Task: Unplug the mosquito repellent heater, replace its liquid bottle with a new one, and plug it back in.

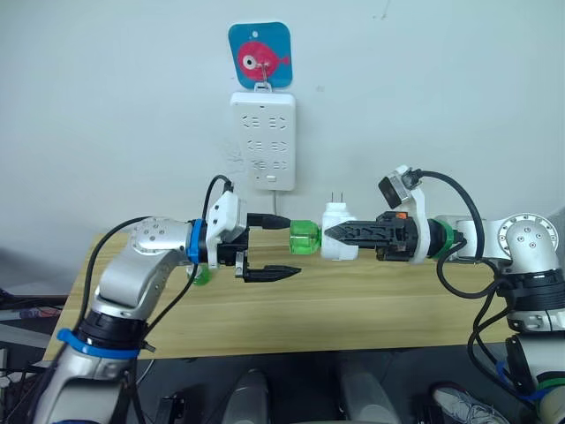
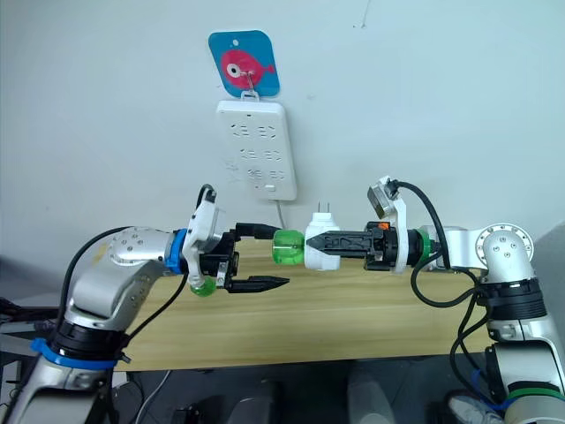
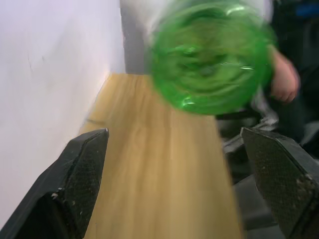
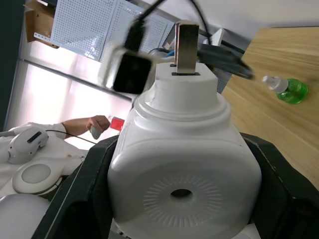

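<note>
The green bottle's neck sits down inside the heater (image 1: pixel 322 237), so I should expect a hidden wick to come out along with the bottle (image 1: pixel 305 237) when I pull.
My right gripper (image 1: pixel 341 234) is shut on the white mosquito repellent heater (image 1: pixel 336 221), held above the table with its two prongs (image 1: pixel 335 198) pointing up. Its liquid bottle (image 1: pixel 303 237), green and translucent, sticks out of the heater's side toward my left arm. My left gripper (image 1: pixel 291 246) is open, its fingertips reaching just to the bottle's end, one finger (image 1: pixel 263 220) above and one below. In the left wrist view the bottle's round base (image 3: pixel 209 55) sits beyond the spread fingers. The new bottle (image 4: pixel 288 90), green with a white cap, stands upright on the table, partly hidden behind my left gripper (image 2: pixel 201 284).
A tall white power strip (image 1: pixel 263 141) hangs on the wall under a blue fish hook (image 1: pixel 259 55), above and left of the heater. The wooden table (image 1: pixel 371 309) runs below both arms. A person's hand (image 3: pixel 285 79) shows in the background.
</note>
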